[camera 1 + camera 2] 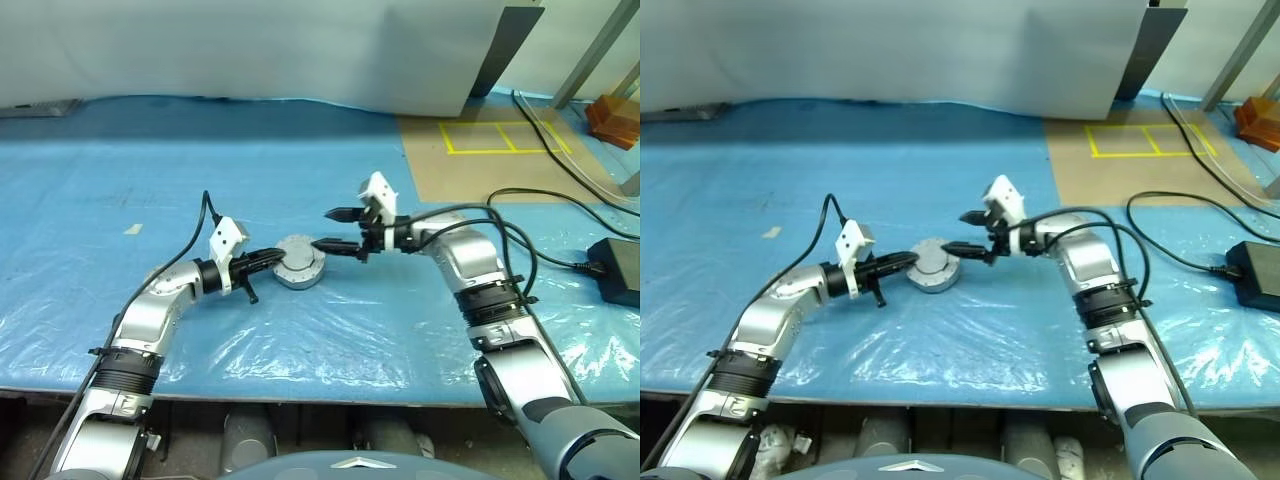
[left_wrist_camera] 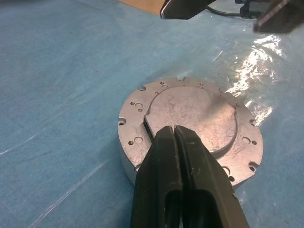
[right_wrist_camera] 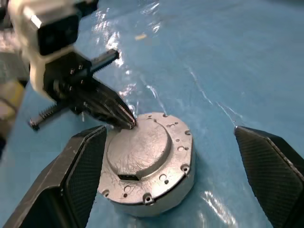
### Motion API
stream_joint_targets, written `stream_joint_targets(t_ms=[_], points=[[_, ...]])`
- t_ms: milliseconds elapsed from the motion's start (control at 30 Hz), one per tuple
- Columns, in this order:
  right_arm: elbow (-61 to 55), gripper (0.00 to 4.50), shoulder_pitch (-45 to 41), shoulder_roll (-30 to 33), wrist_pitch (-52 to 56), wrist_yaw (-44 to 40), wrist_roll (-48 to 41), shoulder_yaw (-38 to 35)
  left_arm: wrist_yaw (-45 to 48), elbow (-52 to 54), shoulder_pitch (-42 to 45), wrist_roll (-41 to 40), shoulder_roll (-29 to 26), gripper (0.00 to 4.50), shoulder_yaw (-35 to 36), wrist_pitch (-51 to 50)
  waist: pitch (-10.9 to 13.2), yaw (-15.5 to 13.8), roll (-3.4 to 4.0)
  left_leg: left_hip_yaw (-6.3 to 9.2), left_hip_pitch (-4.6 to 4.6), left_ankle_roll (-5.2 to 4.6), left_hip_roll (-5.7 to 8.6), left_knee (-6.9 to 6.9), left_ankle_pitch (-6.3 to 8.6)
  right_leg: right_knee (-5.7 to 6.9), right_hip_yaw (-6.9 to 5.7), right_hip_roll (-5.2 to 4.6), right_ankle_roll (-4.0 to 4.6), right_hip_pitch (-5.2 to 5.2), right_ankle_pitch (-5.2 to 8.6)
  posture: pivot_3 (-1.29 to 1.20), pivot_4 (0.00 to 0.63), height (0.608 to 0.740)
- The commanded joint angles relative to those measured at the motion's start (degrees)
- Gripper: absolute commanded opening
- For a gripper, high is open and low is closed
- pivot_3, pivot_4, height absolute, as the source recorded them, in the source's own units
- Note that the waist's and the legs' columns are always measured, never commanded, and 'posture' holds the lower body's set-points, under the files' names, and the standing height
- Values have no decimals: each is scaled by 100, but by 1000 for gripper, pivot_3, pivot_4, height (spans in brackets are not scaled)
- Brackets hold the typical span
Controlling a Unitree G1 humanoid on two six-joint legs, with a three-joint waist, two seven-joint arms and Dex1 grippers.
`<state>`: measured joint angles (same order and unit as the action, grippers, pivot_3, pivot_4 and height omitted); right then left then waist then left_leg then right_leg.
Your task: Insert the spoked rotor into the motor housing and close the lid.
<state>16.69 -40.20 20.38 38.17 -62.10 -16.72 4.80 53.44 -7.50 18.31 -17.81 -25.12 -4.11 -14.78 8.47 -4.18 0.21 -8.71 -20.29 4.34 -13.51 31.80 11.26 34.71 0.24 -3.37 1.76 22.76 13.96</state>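
Note:
There's still a gap between the lid's rim (image 3: 164, 192) and the motor housing, so my right gripper should squeeze the two together before I lift and tilt the motor housing.
The motor housing (image 1: 298, 270) is a low round silver part lying on the blue sheet in the middle of the table. A flat silver lid (image 2: 192, 114) with one straight edge lies on top of it. My left gripper (image 1: 277, 258) is shut, and its fingertips (image 2: 174, 133) rest on the lid's near edge from the left. Just right of the housing and a little above it, my right gripper (image 1: 325, 228) stands open, with one finger (image 3: 80, 175) on each side of the housing in its wrist view. The spoked rotor is out of view.
Clear plastic film covers the blue sheet (image 1: 150, 200). At the back right lies a brown board with yellow tape lines (image 1: 500, 150), with an orange object (image 1: 612, 120) beyond it. A black power brick (image 1: 615, 268) and cables lie at the right edge.

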Motion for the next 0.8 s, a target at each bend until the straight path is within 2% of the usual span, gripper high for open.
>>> stream_joint_targets(t_ms=[33, 167, 300, 500, 767, 800], points=[[583, 4480, -107, 26, 1505, 336, -650, -653, -9, -174, -156, 211, -5, 59, -236, -113, 0, 0, 0, 0, 2, 0, 0, 0, 0, 0, 0, 0, 0, -1, 0, 0, 150, 740], [539, 4480, 358, 78, 2467, 443, -646, -229, -8, -149, -182, 204, -9, 59, -231, -113, 0, -12, 2, 0, 4, 1, -2, -8, -1, 1, -5, 1, 1, 0, 0, 0, 150, 740], [270, 4480, 369, -292, 3044, 714, -1174, -646, -9, -141, -176, 195, -14, 59, -218, -124, -3, 7, 9, -6, 19, 1, -4, -22, -1, 0, -1, 4, 0, -4, 0, 0, 150, 740], [402, 4480, 236, -697, 3141, 1034, -1344, -705, -21, -133, -172, 188, -14, 59, -210, -138, -2, -16, 11, -8, 12, 2, 2, -27, -1, -5, -2, -3, 1, 2, 2, 0, 150, 740], [848, 4480, -133, -1242, 2603, 1573, -1399, -1029, -58, -133, -176, 192, -10, 59, -189, -154, -1, 9, 11, -12, 16, 3, 2, -44, -1, -2, -2, -2, 4, 9, 4, 0, 150, 740], [868, 4305, -151, -1269, 2575, 1605, -1417, -1058, -62, -133, -175, 193, -10, 59, -188, -156, -1, 8, 11, -12, 16, 3, 1, -44, -1, -2, -3, -2, 4, 9, 4, 0, 150, 740]])
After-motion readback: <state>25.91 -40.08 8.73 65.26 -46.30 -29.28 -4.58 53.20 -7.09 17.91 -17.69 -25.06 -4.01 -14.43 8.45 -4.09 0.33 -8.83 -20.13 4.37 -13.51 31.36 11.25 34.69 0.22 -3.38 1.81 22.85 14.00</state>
